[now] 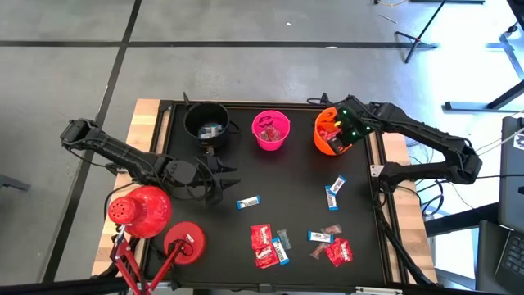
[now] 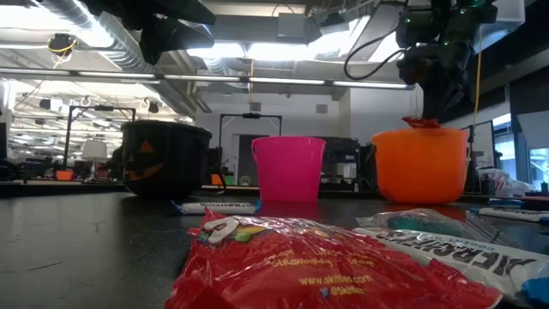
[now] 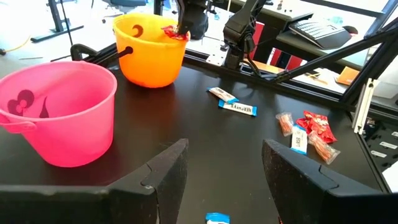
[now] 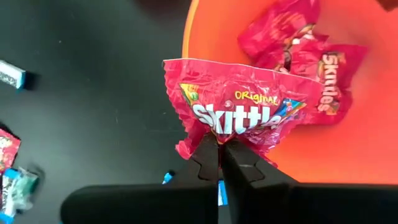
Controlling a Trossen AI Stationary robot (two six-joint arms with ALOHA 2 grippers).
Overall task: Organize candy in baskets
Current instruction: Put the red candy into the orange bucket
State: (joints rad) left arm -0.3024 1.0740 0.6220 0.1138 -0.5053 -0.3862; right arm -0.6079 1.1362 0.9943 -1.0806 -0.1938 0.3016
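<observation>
The robot's right gripper should move the Skittles packet farther over the basket's inside [image 4: 329,147] before it opens, because the packet hangs across the orange basket's rim [image 4: 188,45], partly outside.
Three baskets stand along the table's far edge: a black one [image 1: 206,123], a pink one [image 1: 272,131] and an orange one [image 1: 332,131]. The orange basket holds red packets [image 4: 311,50]. My right gripper [image 4: 221,146] hangs over the orange basket's rim, shut on a red Skittles packet [image 4: 242,109]. Loose candy lies on the black table: a bar [image 1: 248,202], two blue-and-white ones [image 1: 336,190], and a cluster of red and blue ones [image 1: 266,244] near the front. My left gripper [image 3: 224,155] stands open at the left, above the table, with nothing between its fingers. My right gripper pinches the packet's middle [image 4: 208,134] between its two fingers. The fingers come from above, pointing steeply down. The packet hangs below them, flat and spread, lifted clear of the table, over the orange basket's rim [image 4: 189,37], partly over the inside and partly outside.
A red dome-shaped lamp head [image 1: 139,211] [image 1: 184,242] on red legs, with a flat round base, stands at the table's near left corner, beside my left arm. Bare black tabletop [image 1: 286,188] lies between the baskets and the loose candy.
</observation>
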